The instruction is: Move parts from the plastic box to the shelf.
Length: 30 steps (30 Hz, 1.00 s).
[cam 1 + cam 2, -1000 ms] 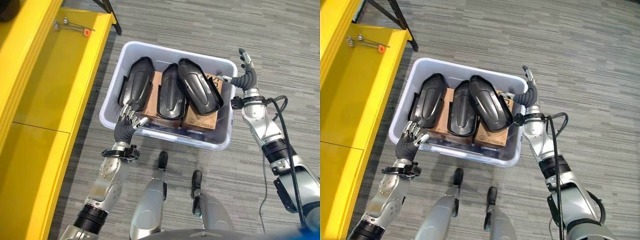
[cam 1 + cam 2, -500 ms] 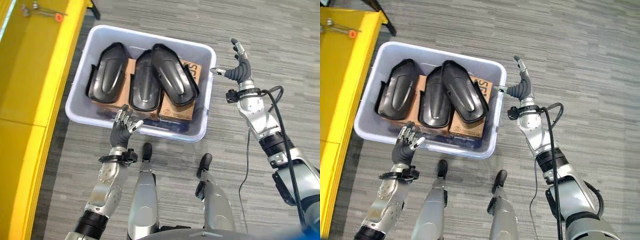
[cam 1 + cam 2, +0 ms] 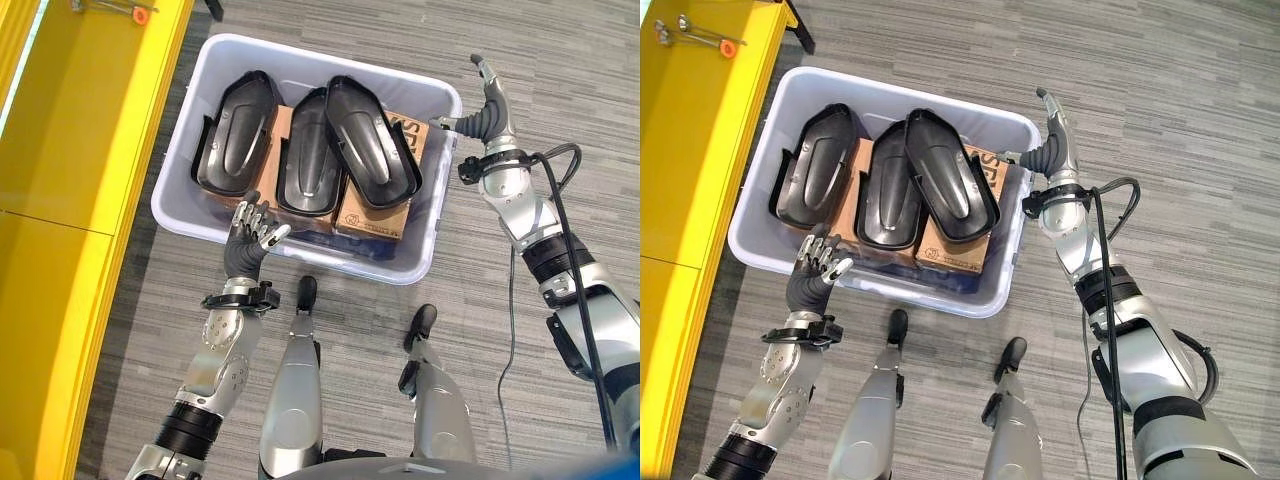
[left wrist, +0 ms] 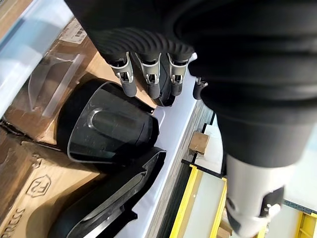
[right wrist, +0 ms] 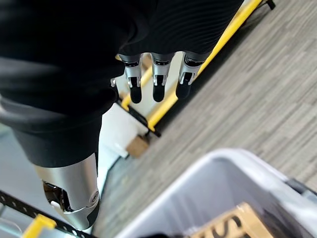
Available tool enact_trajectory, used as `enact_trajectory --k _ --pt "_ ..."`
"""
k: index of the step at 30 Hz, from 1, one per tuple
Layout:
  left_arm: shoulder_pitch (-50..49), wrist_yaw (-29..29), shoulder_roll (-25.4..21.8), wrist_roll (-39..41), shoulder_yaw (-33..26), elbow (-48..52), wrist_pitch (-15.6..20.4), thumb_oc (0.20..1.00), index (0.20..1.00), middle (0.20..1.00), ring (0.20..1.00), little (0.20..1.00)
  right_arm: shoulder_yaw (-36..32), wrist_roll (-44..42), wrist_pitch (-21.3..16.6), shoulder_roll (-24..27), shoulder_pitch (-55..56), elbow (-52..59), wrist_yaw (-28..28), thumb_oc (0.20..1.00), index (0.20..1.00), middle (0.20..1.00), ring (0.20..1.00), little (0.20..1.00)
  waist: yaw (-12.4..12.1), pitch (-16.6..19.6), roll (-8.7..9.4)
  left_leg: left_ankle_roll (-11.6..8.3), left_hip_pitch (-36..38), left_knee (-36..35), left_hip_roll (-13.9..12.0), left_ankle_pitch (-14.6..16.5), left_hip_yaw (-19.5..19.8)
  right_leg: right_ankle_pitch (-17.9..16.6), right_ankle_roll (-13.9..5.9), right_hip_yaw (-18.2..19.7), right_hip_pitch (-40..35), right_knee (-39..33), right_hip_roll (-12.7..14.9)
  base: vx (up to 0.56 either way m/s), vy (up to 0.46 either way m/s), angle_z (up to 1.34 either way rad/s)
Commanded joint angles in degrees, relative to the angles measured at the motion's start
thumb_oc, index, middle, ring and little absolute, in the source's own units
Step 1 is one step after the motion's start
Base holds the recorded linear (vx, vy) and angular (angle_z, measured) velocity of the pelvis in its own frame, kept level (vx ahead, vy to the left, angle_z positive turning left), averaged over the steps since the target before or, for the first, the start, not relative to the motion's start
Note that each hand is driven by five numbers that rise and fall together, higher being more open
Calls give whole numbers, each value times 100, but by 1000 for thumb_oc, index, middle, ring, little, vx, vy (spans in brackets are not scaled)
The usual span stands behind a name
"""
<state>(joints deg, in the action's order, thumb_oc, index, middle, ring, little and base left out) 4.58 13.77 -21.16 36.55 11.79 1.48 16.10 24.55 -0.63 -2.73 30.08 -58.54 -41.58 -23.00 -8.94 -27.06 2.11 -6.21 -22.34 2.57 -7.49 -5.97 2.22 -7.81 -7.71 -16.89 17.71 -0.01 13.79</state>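
Observation:
I expect the leaning black part to come away alone when I lift it from the plastic box, since it lies crooked over the middle part's edge.
A pale plastic box stands on the floor with three black moulded parts lying side by side in it: a left part, a middle part and a right part that leans over the middle one. My left hand is open at the box's near rim, just short of the left and middle parts, and holds nothing. In the left wrist view its fingers hang above a black part. My right hand is open beside the box's right rim, its fingers straight.
Under the parts lie cardboard boxes. The yellow shelf runs along the left, close to the plastic box, with small tools lying at its far end. Grey striped floor lies to the right and beyond.
The whole picture has shifted as the camera moved. Both hands stay open by the box. The right hand is a little closer to the right rim. The parts lie as before.

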Motion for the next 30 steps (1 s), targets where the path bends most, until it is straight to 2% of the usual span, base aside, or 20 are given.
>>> enact_trajectory --k 1,13,30 --pt "-42 51 -264 -156 50 711 354 1000 1000 1000 1000 1000 220 291 -86 181 -901 -103 -156 1000 1000 1000 1000 1000 -123 1 105 84 327 -148 -193 136 22 -102 -241 208 -36 468 374 -2 11 24" --pt "202 220 -217 -182 245 697 416 1000 1000 1000 1000 1000 485 286 9 38 -1232 -1009 -185 1000 1000 1000 1000 1000 -225 -270 -39 62 69 -192 -104 42 90 -132 -226 162 64 350 382 -9 12 4" --pt "420 317 -149 -172 521 689 462 1000 1000 1000 1000 1000 765 384 30 -112 -1431 -1438 -213 1000 1000 1000 1000 1000 -218 -273 -142 58 -297 -208 -36 6 109 -156 -236 132 320 243 376 0 0 0"
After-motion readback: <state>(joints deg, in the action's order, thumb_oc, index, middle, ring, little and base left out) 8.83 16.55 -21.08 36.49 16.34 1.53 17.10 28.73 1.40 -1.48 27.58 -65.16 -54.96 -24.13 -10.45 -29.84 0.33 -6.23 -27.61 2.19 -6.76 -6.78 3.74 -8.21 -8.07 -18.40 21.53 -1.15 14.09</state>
